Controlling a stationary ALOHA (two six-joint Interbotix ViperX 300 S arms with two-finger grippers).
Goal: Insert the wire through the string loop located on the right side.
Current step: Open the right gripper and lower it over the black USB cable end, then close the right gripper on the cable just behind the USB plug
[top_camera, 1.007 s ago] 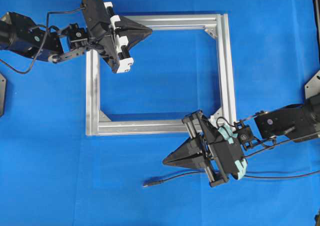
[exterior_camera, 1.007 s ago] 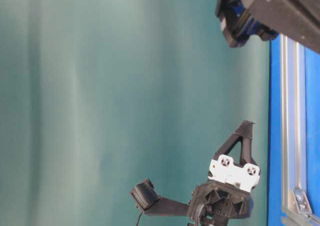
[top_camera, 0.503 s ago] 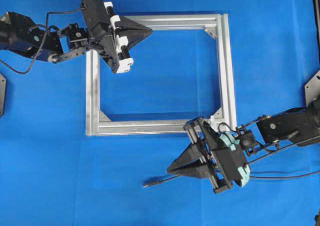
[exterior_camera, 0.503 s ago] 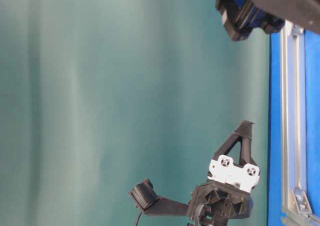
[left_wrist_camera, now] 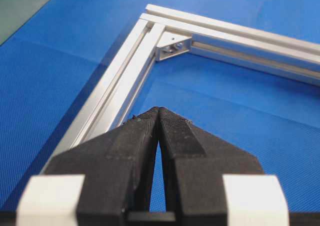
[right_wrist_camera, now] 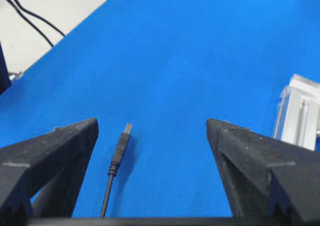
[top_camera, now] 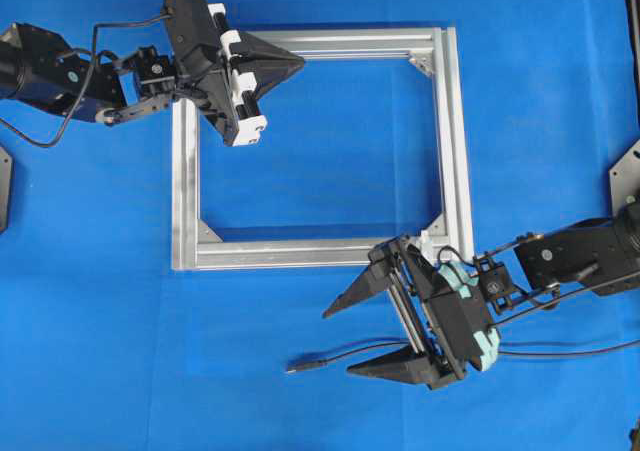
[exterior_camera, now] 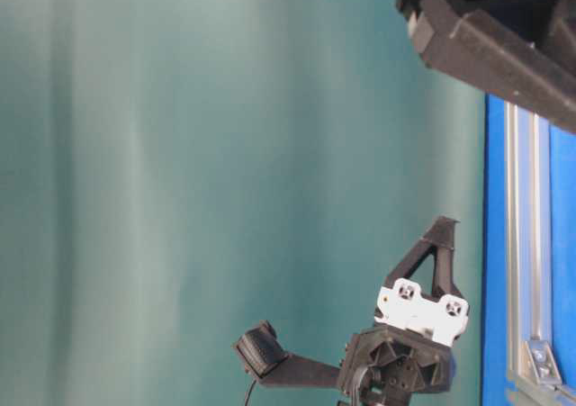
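Observation:
I expect the plug to keep pointing straight ahead when I lift the wire, because the wire goes almost straight into the plug's ribbed neck [right_wrist_camera: 114,169].
The wire [top_camera: 330,356] lies on the blue mat below the frame, with its plug tip [top_camera: 295,368] pointing left. My right gripper [top_camera: 340,343] stands open just right of the plug, one finger on each side of the wire's line and nothing between the fingers. In the right wrist view the plug [right_wrist_camera: 120,148] lies near the left finger of the right gripper [right_wrist_camera: 151,128]. A tiny white piece, apparently the string loop [top_camera: 424,238], shows at the frame's lower right corner. My left gripper [top_camera: 300,63] is shut and empty over the frame's top bar.
The square silver aluminium frame [top_camera: 455,151] lies flat in the middle of the mat. Its corner bracket [left_wrist_camera: 172,43] shows ahead of the left gripper [left_wrist_camera: 158,109]. The frame's end [right_wrist_camera: 300,116] shows at the right of the right wrist view. Robot cables trail off at the right.
My right gripper has opened wide from shut and shifted slightly down toward the wire. The left arm and the wire have not moved.

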